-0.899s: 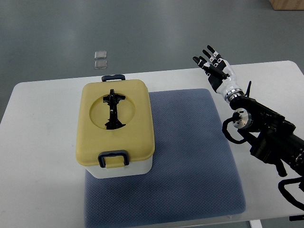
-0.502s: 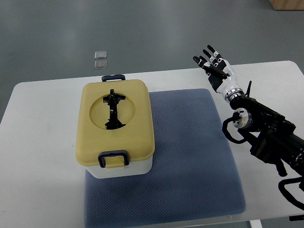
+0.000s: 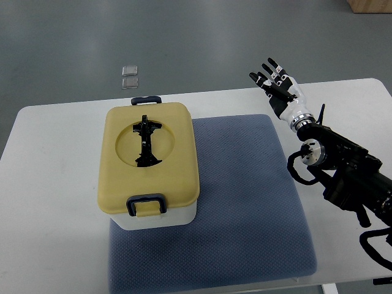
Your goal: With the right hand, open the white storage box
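I expect the yellow lid point(image 3: 149, 160) to come off in one piece when I lift it, because a dark latch point(image 3: 146, 203) sits at each end instead of a hinge.
The storage box point(image 3: 160, 215) has a white body and a closed yellow lid point(image 3: 149, 156) with a black folded handle point(image 3: 146, 141) in a round recess. A dark latch point(image 3: 146, 203) sits at its near edge and another point(image 3: 146, 98) at its far edge. It stands on the left part of a blue-grey mat point(image 3: 233, 196). My right hand point(image 3: 275, 82) is raised over the table's far right, fingers spread, empty, well to the right of the box. Its black arm point(image 3: 343, 171) comes in from the right edge.
The white table point(image 3: 55, 202) carries the mat and box. Two small clear squares point(image 3: 129, 76) lie on the grey floor beyond the table's far edge. A brown box corner point(image 3: 370, 5) shows at top right.
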Available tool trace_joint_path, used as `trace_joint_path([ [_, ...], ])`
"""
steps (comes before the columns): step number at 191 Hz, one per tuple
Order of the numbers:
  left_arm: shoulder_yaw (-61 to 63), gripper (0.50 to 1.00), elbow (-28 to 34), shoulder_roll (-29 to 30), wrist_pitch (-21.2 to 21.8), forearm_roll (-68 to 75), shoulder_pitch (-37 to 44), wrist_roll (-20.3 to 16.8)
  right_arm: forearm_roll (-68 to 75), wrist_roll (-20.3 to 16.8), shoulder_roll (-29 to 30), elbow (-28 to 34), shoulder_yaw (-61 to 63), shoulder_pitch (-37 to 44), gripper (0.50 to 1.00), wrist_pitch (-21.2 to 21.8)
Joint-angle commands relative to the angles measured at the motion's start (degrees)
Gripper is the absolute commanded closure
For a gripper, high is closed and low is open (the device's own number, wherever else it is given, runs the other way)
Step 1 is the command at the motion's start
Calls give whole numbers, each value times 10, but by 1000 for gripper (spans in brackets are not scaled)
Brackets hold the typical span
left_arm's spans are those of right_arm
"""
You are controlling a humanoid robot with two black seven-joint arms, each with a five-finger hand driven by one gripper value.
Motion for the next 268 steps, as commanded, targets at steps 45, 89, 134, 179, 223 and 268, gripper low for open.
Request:
trace_joint_path([
  [45,0,500,0,0,0,0,1,0,-4,0,-10,0,-3,3,564,1],
  [89,0,500,0,0,0,0,0,0,-64,19,-34,6,-51,46,564,11],
  [134,0,500,0,0,0,0,1,0,-254,25,-90,11,-133,151,564,19],
  [179,0,500,0,0,0,0,0,0,-434,46,-159,142,-276,274,564,31],
  [223,0,500,0,0,0,0,1,0,-598,59,-157,275,-391,415,566,38],
  [268,0,500,0,0,0,0,1,0,-686,98,-115,331,-485,523,570,53],
])
